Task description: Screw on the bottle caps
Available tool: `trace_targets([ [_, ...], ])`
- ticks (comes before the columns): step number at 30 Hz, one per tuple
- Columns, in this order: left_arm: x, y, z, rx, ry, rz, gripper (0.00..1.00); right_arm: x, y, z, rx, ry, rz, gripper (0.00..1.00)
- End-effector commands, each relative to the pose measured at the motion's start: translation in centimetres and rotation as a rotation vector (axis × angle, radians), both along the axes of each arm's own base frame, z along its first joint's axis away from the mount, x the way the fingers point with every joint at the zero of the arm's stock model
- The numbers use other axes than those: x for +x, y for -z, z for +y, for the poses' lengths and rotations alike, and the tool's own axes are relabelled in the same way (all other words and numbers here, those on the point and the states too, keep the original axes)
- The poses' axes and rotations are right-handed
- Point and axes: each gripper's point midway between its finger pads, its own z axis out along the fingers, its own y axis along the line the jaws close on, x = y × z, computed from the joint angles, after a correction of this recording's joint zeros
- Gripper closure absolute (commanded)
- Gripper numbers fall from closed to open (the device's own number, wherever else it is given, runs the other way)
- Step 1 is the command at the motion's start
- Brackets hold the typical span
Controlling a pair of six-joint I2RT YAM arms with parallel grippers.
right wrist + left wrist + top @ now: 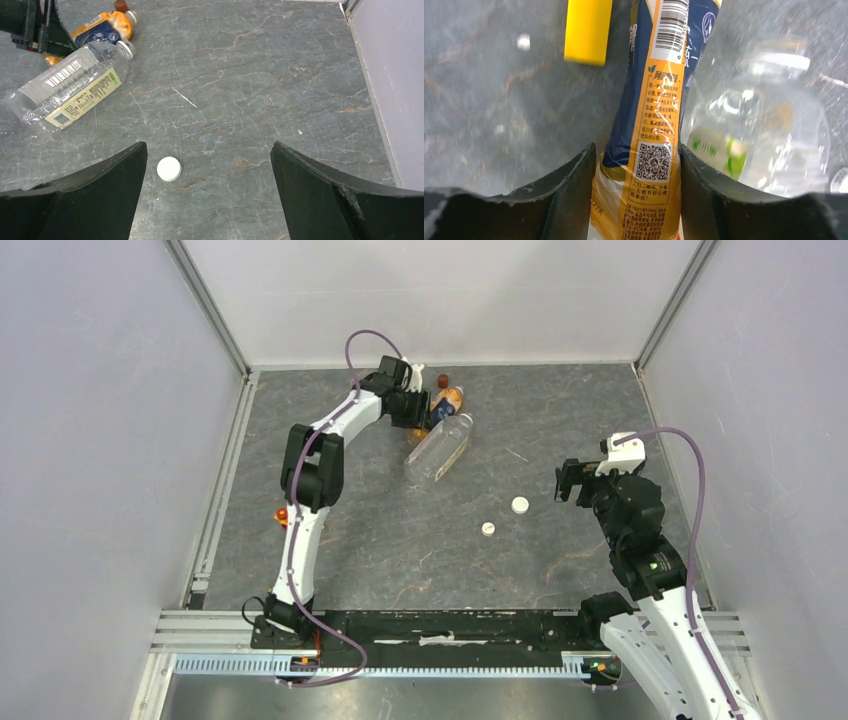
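Observation:
My left gripper needs to go on bringing the orange bottle to the clear front area [368,540] and let go of it there. Its fingers reach across the bottle's body [646,125], and that area is open.
The small orange bottle [659,100] with the dark blue label lies at the back of the table [560,420], with my left gripper [638,160] shut on its body, fingers against both sides. Touching it, the larger clear bottle [438,448] lies on its side, open mouth [126,47] toward the back right. Two white bottle caps [520,505] [487,529] lie flat on the table nearer the front. My right gripper [566,480] hangs open just right of them, and one cap [169,169] lies below it, close to its left finger.
A small dark brown cylinder [443,380] stands just behind the orange bottle [450,398]. A yellow block [588,30] lies on the table left of that bottle. Pale walls enclose the table on three sides.

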Motion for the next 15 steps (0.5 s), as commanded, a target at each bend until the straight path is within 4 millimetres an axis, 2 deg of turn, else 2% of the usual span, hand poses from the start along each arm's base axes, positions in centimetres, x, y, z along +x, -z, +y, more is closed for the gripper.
trace_targets([
  [1,-2.0,-4.3,2.1,0.054,0.001,-0.048,0.50,0.0,-1.3,0.4,0.022,-0.014,-0.030,0.02],
  [5,-4.2,-8.2,5.1,0.117,-0.043,-0.104,0.49,0.2,-1.2,0.9,0.024,-0.041,-0.030,0.02],
  [8,-7.0,-10.7,7.2,0.156,-0.081,-0.127,0.46,0.3,-1.0,1.7,0.028,-0.083,-0.020,0.02],
  [11,-10.9,-12.0,8.8,0.163,-0.120,-0.103,0.45,0.4,-0.4,2.7,0.034,-0.135,0.006,0.02],
  [15,-16.9,-11.8,11.0,0.187,-0.183,-0.040,0.45,0.3,0.6,3.7,0.038,-0.189,0.047,0.02],
])
